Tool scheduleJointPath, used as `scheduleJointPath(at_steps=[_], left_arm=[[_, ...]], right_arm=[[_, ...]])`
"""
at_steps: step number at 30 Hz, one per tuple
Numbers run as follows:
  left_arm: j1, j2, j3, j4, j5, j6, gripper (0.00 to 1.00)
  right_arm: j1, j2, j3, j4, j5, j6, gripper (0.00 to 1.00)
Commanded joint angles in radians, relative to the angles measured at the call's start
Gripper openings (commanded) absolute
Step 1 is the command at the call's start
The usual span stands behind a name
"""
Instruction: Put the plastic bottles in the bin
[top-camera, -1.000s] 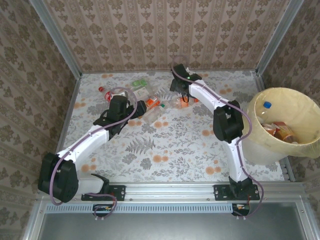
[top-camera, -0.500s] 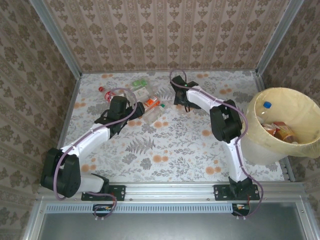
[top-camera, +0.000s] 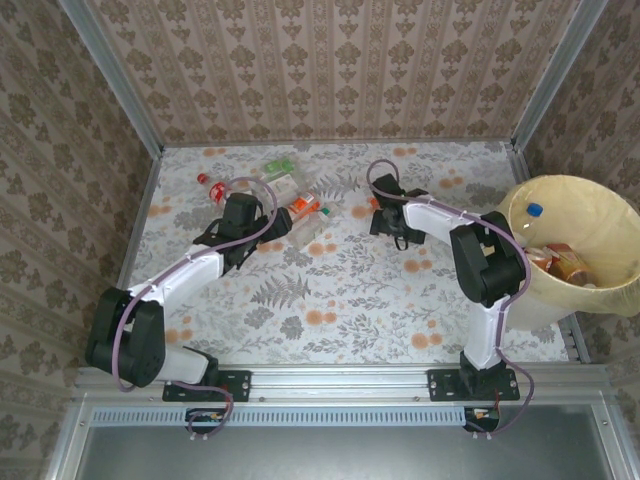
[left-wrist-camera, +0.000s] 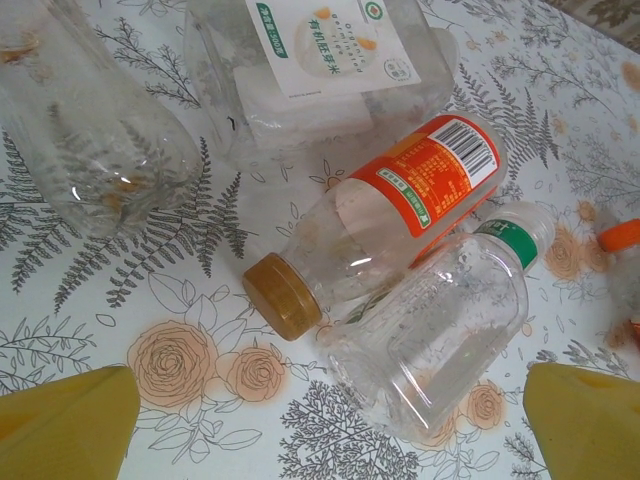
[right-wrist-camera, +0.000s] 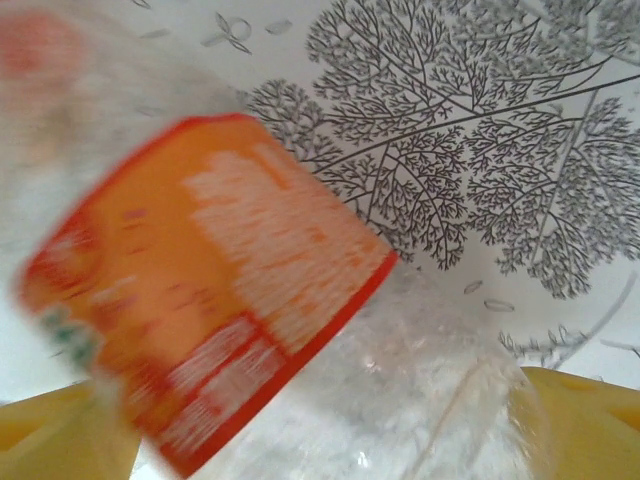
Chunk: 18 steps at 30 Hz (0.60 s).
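Observation:
Next, I turn my right gripper in line with the orange-labelled bottle (right-wrist-camera: 290, 325) and close around its label (right-wrist-camera: 210, 285), because the bottle lies at a slant between that gripper's open fingers.
Several plastic bottles lie at the back of the table. Below my open left gripper (left-wrist-camera: 325, 432) (top-camera: 272, 218) are a brown-capped, orange-labelled bottle (left-wrist-camera: 400, 200) (top-camera: 304, 207) and a clear green-labelled bottle (left-wrist-camera: 440, 320) touching it. A wider bottle with a white label (left-wrist-camera: 320, 60) and a clear bottle (left-wrist-camera: 90, 130) lie beyond. My right gripper (right-wrist-camera: 320, 430) (top-camera: 380, 213) stands wide, with a blurred orange-labelled bottle (right-wrist-camera: 220, 330) between its yellow fingers (right-wrist-camera: 585, 425). The bin (top-camera: 600, 195), lined with a pale yellow bag, stands at the right edge.
A red-capped bottle (top-camera: 210, 185) and a green-labelled bottle (top-camera: 282, 170) lie at the back left. The bin holds bottles (top-camera: 560, 262), one with a blue cap (top-camera: 534, 210). Patterned walls close in the flowered table (top-camera: 340, 300) on three sides.
My right arm has swung from the back centre to the right and nearer, onto the orange-labelled bottle, and its fingers have narrowed slightly. The left gripper has dropped a little lower.

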Motion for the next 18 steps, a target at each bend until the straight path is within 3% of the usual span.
scheduleJointPath(at_steps=[1,6,11,18], left_arm=[[0.006,-0.005,0.013,0.005,0.015,0.005,1.00],[0.006,-0.028,-0.005,0.006,0.006,-0.005,1.00],[0.006,-0.040,-0.017,0.008,-0.004,-0.015,1.00],[0.006,-0.042,-0.011,0.002,-0.003,-0.016,1.00]], right_arm=[[-0.023,-0.023,-0.049,0.150,-0.109,-0.123,0.91],[-0.062,-0.021,-0.041,0.148,-0.123,-0.230,0.91],[-0.085,-0.029,-0.041,0.129,-0.156,-0.327,1.00],[-0.107,0.000,0.054,0.083,-0.196,-0.403,1.00]])
